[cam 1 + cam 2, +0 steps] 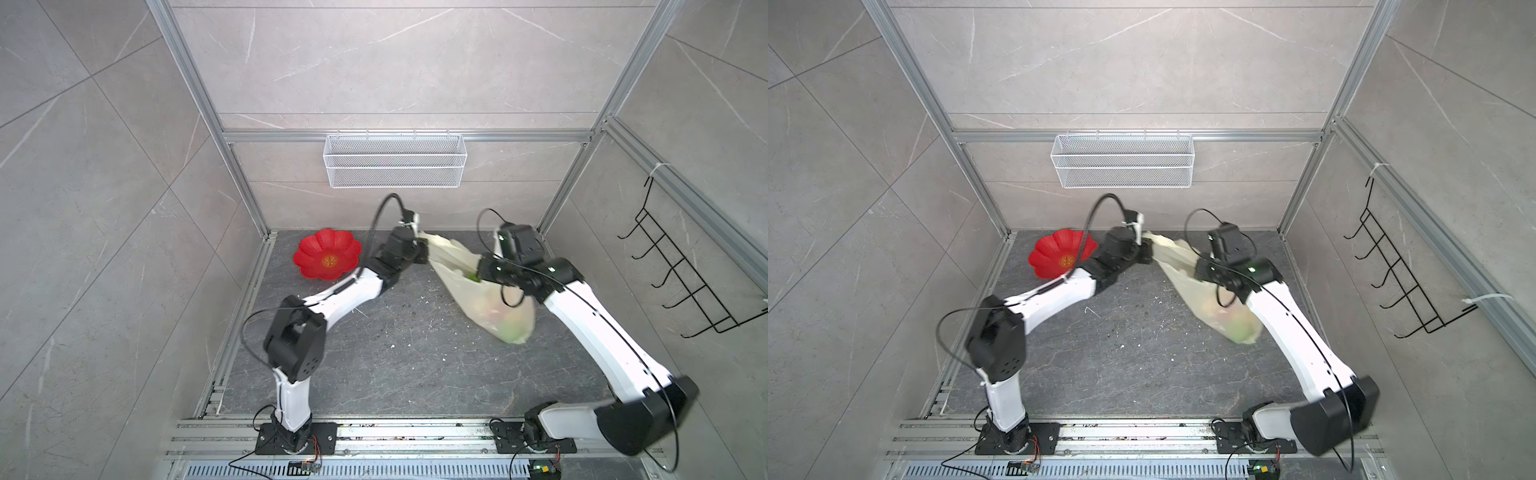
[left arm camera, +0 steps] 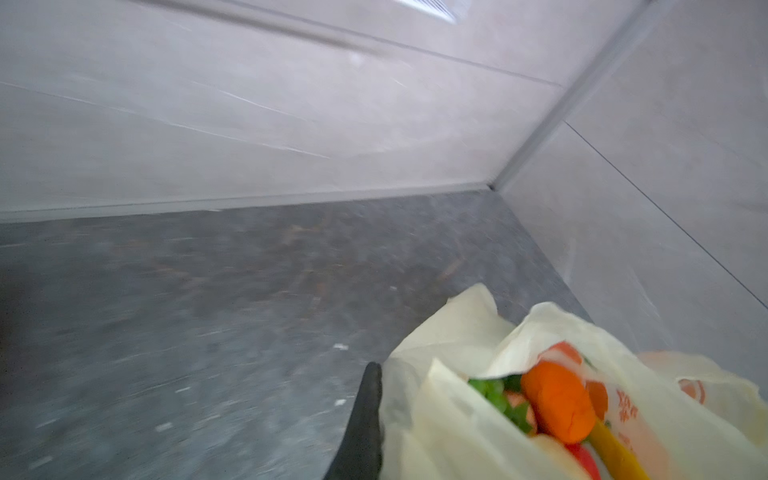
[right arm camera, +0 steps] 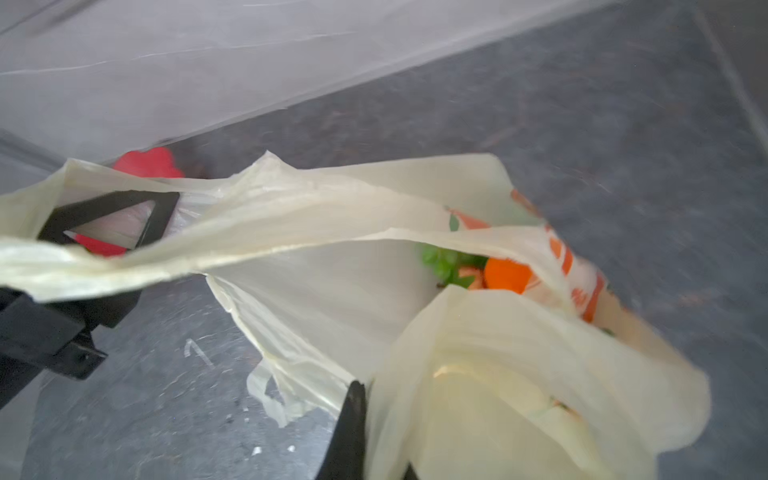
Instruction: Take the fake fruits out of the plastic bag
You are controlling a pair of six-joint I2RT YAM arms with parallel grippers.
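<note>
I am holding the bag with the fake fruits sagging in the plastic bag's bottom [image 1: 512,322], well below its opening, so next I lay the bag down [image 1: 360,316] before my right gripper grips it closer to the fruits.
The cream-yellow plastic bag [image 1: 478,307] [image 1: 1200,303] hangs stretched between my two grippers at the back of the table. My left gripper [image 1: 426,251] [image 1: 1148,251] [image 2: 386,374] is shut on the bag's far rim. My right gripper [image 1: 478,270] [image 1: 1198,268] [image 3: 370,390] is shut on the near rim. Each wrist view shows only one black finger; the film hides the other. Inside the open mouth lie the fake fruits: an orange [image 2: 557,403] [image 3: 507,274], green grapes [image 2: 494,395] [image 3: 444,262], a yellow banana [image 2: 611,449] and a red strawberry [image 2: 586,457].
A red flower-shaped plate [image 1: 328,253] [image 1: 1059,249] [image 3: 149,162] sits at the back left, just behind the left arm. A white wire basket [image 1: 395,160] hangs on the back wall. A black wire rack [image 1: 681,270] hangs on the right wall.
</note>
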